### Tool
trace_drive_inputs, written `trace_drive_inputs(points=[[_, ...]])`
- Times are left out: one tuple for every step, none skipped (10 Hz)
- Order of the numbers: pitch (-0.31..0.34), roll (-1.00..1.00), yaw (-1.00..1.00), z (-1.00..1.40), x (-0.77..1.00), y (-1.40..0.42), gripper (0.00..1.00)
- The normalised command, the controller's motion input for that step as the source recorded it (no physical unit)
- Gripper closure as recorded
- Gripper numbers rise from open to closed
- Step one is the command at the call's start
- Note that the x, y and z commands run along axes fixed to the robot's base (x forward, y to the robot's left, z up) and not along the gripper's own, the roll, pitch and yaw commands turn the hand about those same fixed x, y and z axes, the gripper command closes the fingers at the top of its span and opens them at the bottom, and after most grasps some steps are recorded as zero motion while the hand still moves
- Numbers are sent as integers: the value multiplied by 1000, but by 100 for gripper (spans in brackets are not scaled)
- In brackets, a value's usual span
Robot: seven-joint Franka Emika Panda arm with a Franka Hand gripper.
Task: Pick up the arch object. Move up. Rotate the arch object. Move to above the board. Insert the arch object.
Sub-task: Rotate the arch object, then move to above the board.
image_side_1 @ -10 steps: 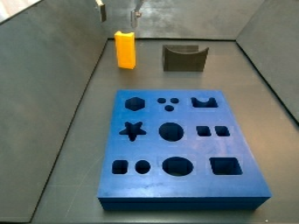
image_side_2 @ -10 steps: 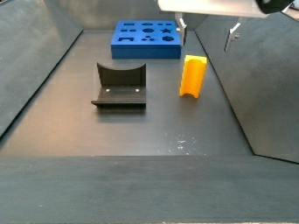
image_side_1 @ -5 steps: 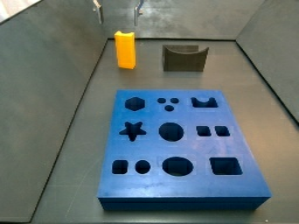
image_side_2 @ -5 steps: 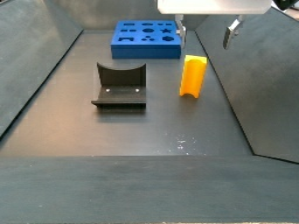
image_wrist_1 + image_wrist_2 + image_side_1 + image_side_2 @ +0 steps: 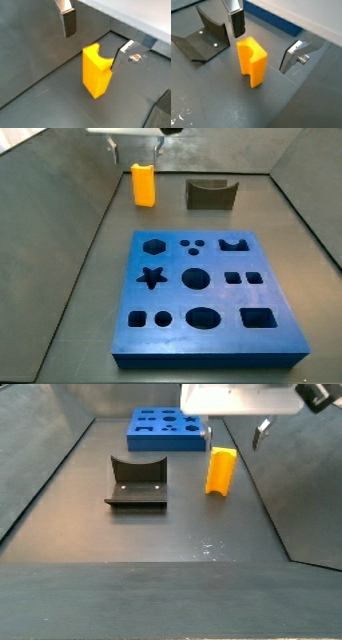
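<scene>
The curved top of the arch object has the same shape as the notched cut-out at the board's far corner, so I expect the arch object to sink in when I insert it.
The arch object is a yellow-orange block standing upright on the dark floor near the far wall, and it also shows in the other side view. My gripper hangs above it, open and empty. In both wrist views the arch object stands below and between the two fingers, its curved notch facing sideways. The gripper does not touch it. The blue board with dark cut-outs lies flat, apart from the arch object.
The dark fixture stands beside the arch object, and shows in a wrist view and a side view. Grey walls enclose the floor. The board's blue edge lies behind the gripper.
More of the gripper's white body shows in both side views, and it has shifted slightly over the arch object. The arch object, fixture and board have not moved.
</scene>
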Motion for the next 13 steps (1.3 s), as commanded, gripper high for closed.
trace_drive_inputs(points=[[-42, -19, -28, -859, 20, -2, 0], [-47, -27, -21, -719, 21, -2, 0], [-47, -33, -16, -615, 21, -3, 0], [-46, -41, -10, -482, 23, -5, 0], [-45, -46, -6, -387, 26, -5, 0], [-46, -51, -2, -296, 31, -6, 0], [-44, -55, 3, -210, 34, -6, 0], [0, 0, 0, 0, 0, 0, 100], [88, 250, -46, 1000, -142, -67, 100], [90, 251, -45, 1000, -143, -67, 100], [75, 253, -40, 1000, -139, -66, 100], [54, 255, -18, 1000, -131, -62, 100], [48, 251, 3, 1000, -127, -60, 100]])
